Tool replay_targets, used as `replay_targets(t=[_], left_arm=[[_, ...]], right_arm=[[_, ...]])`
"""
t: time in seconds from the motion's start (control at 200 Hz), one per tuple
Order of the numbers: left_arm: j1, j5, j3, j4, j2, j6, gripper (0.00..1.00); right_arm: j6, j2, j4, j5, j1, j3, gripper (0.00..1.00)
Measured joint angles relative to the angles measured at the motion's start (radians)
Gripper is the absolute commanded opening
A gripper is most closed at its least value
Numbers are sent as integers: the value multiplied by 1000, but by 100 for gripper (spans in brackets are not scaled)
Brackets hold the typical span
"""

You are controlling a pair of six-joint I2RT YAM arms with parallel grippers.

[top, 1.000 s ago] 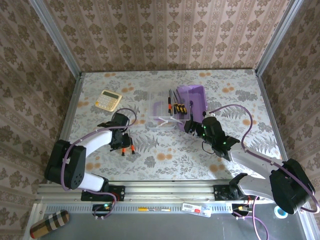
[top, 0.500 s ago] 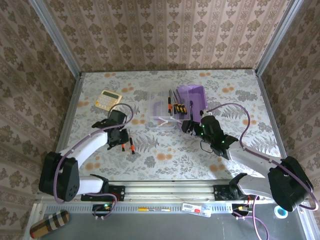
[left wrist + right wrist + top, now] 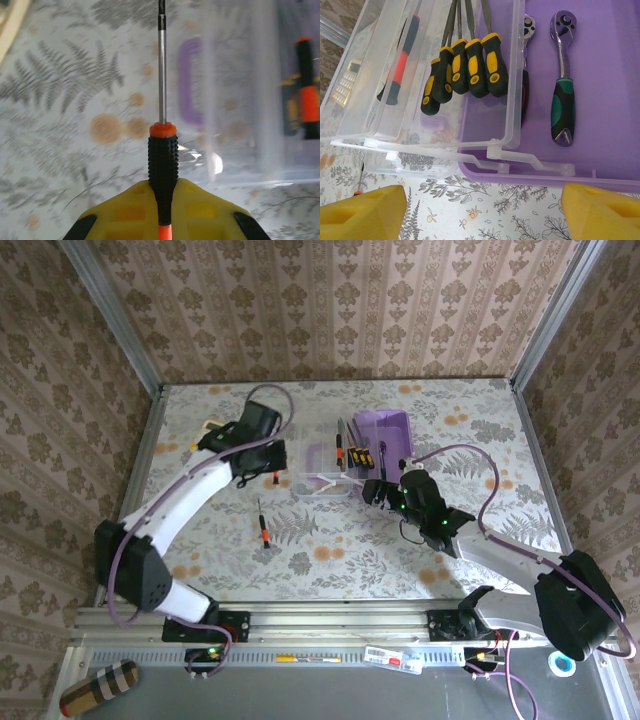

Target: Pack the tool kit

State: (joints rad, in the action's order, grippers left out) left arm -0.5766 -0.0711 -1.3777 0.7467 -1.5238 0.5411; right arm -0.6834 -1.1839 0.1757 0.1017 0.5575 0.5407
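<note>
My left gripper's screwdriver (image 3: 162,90) is parallel to the one in the clear insert (image 3: 339,451), so I keep carrying it there until it is next to that one.
The purple case (image 3: 386,432) lies open at the table's middle, its clear lid (image 3: 318,458) spread to its left. My left gripper (image 3: 264,460) is shut on a black-and-orange screwdriver (image 3: 162,157), held above the table with its shaft aimed at the back of the table. A second orange screwdriver (image 3: 263,526) lies on the table. My right gripper (image 3: 485,212) stands open just before the case's front edge (image 3: 545,175), holding nothing. The clear insert holds several yellow-and-black files (image 3: 465,70) and an orange-and-black screwdriver (image 3: 400,60). A green-handled ratchet wrench (image 3: 562,100) lies in the purple half.
The yellow calculator (image 3: 209,434) sits at the back left, partly covered by my left arm. Patterned walls close in the table on three sides. Open tabletop (image 3: 330,550) lies in front of the case.
My left gripper has lifted one screwdriver off the table and carried it back and right to the clear lid. The other screwdriver stays on the table. The right arm barely moved.
</note>
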Motion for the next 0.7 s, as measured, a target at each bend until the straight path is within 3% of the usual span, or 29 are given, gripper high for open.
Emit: replay_targets(t=[0.395, 0.695], left_arm=[[-98, 24, -452, 47, -380, -23, 10], [-110, 42, -626, 104, -542, -33, 10]], right_arm=[[0, 24, 0, 23, 0, 0, 83], [0, 34, 0, 26, 0, 0, 83]])
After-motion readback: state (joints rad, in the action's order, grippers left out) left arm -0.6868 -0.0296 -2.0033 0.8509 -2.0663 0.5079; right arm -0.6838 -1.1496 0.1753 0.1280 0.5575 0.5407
